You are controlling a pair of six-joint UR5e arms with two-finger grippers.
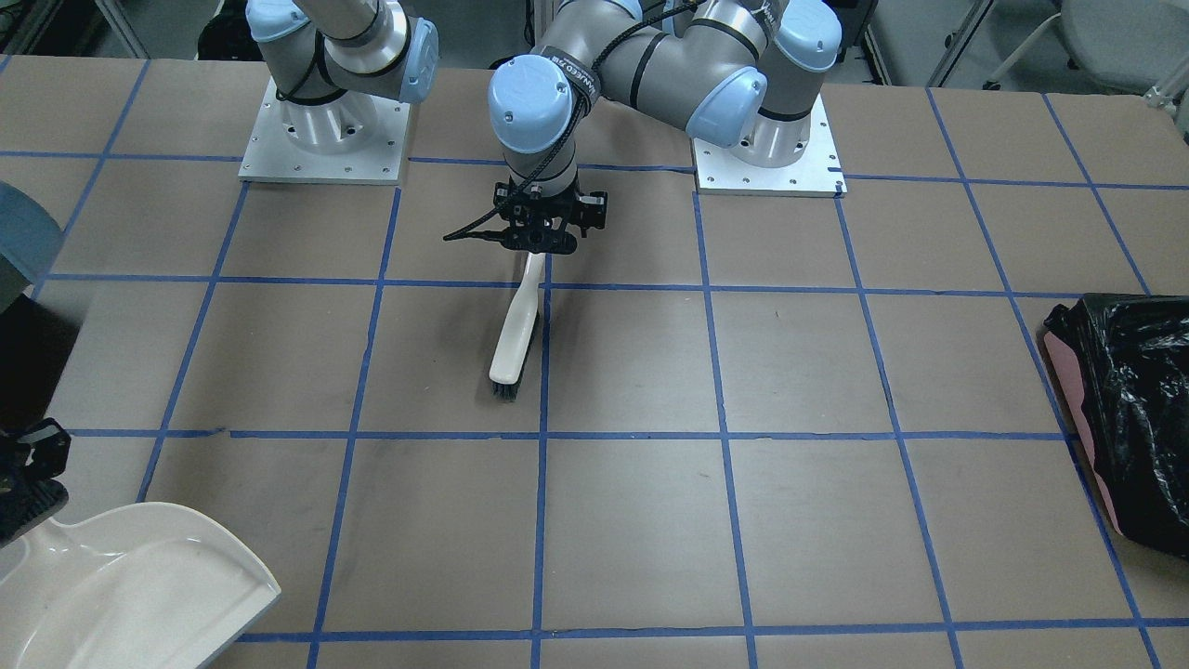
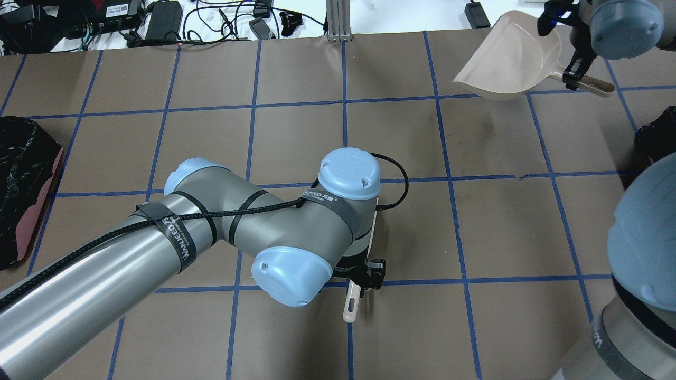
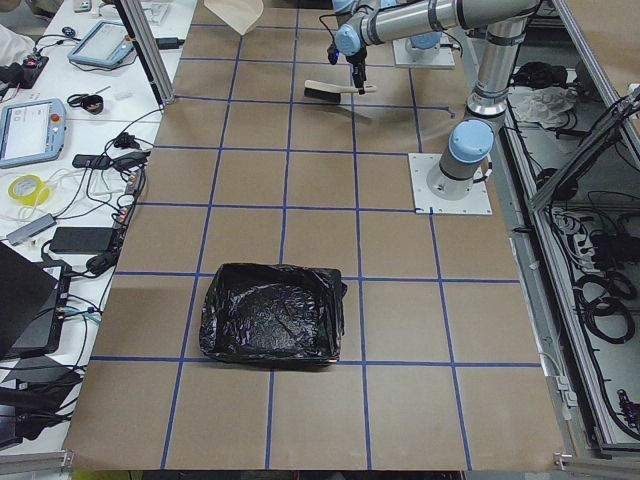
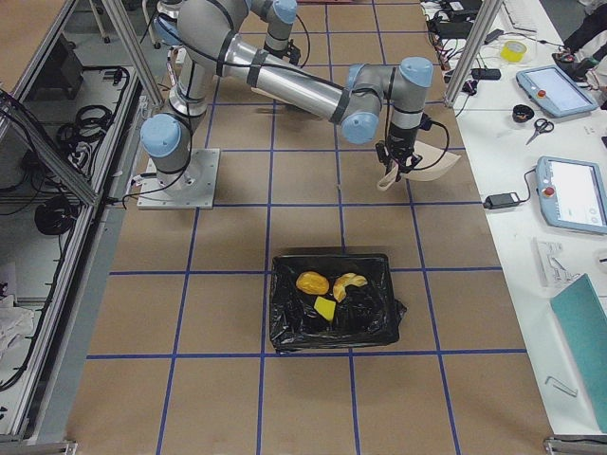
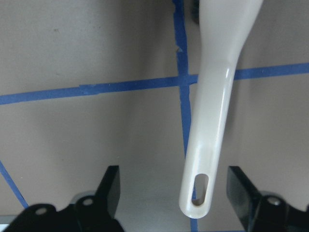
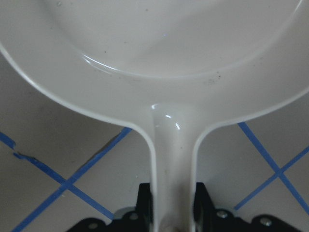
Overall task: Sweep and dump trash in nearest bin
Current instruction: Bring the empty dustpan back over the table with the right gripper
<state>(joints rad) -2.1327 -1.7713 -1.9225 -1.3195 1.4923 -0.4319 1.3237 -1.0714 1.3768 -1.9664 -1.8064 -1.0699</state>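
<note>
The white brush (image 1: 516,335) lies angled beside the blue tape line, so my left gripper should align with the brush's handle, grab it and turn the brush straight.
The white brush (image 1: 516,325) lies on the table, bristles away from the robot. My left gripper (image 1: 543,243) hangs open over its handle (image 5: 212,121); the fingers (image 5: 110,186) stand wide on both sides and touch nothing. My right gripper (image 2: 573,79) is shut on the handle of the white dustpan (image 2: 507,63), which looks empty in the right wrist view (image 6: 154,48). The orange-brown lump (image 4: 311,282), the cream curved piece (image 4: 349,283) and the yellow sponge wedge (image 4: 325,308) lie inside the black-lined bin (image 4: 285,322) on my right.
A second black-lined bin (image 2: 21,179) stands at the table's left end; it looks empty in the exterior left view (image 3: 272,315). Blue tape lines grid the brown table. Cables and devices lie beyond the far edge.
</note>
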